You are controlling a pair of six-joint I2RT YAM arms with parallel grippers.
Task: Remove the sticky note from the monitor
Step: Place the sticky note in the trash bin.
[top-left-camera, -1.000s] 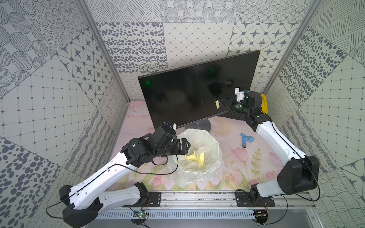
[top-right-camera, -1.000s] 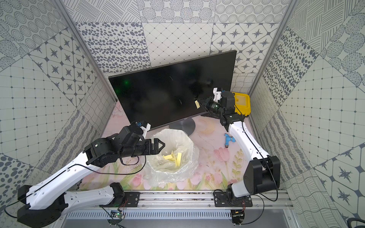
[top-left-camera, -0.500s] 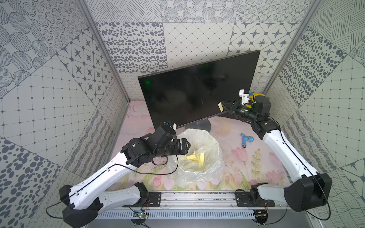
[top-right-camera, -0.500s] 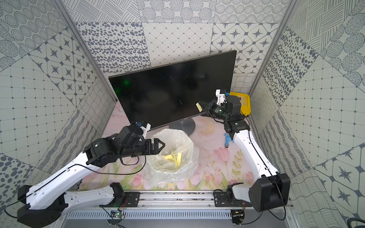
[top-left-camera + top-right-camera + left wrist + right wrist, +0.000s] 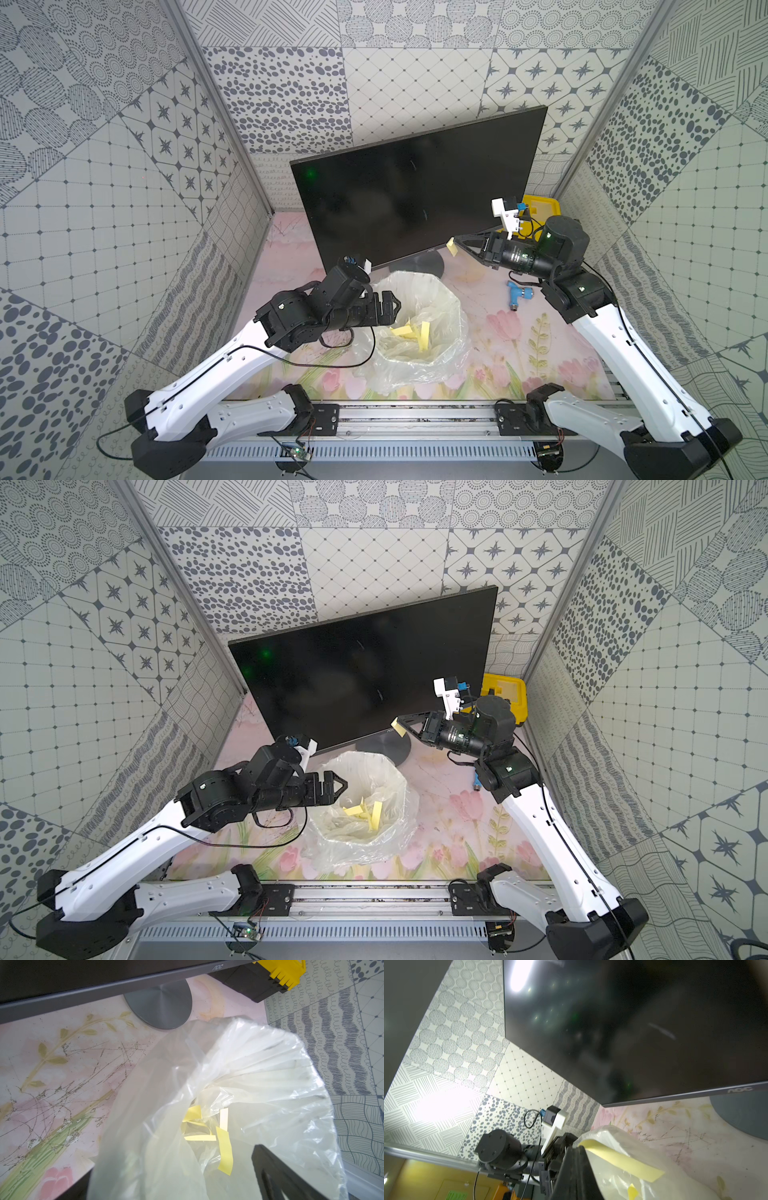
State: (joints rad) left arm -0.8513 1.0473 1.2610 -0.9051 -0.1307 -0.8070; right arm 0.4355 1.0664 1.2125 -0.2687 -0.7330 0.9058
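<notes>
The sticky note in my right gripper (image 5: 453, 246) is hanging clear of the monitor, so I should keep moving it until it is over the bag's opening (image 5: 428, 308), then let go.
The black monitor (image 5: 415, 199) (image 5: 365, 667) stands at the back on its round base. No note shows on its screen. My right gripper (image 5: 457, 242) (image 5: 401, 722) (image 5: 576, 1148) is shut on a yellow sticky note (image 5: 452, 248) (image 5: 399, 728) (image 5: 620, 1159), held in the air in front of the screen's lower edge, near the stand's base. The note hangs free from the fingertips, apart from the screen. My left gripper (image 5: 390, 309) (image 5: 338, 787) stands open at the near left rim of a clear plastic bag (image 5: 440, 299) (image 5: 270, 1064), with bag film lying between its fingers (image 5: 280, 1178).
Several yellow notes (image 5: 411, 332) (image 5: 224, 1147) lie inside the bag. A yellow-and-black toolbox (image 5: 540, 205) (image 5: 505, 692) stands behind the right arm by the wall. A blue fitting (image 5: 519, 295) lies on the floral mat. Patterned walls close in on three sides.
My right gripper has drawn the note off the screen and away toward the bag. The left arm has not moved.
</notes>
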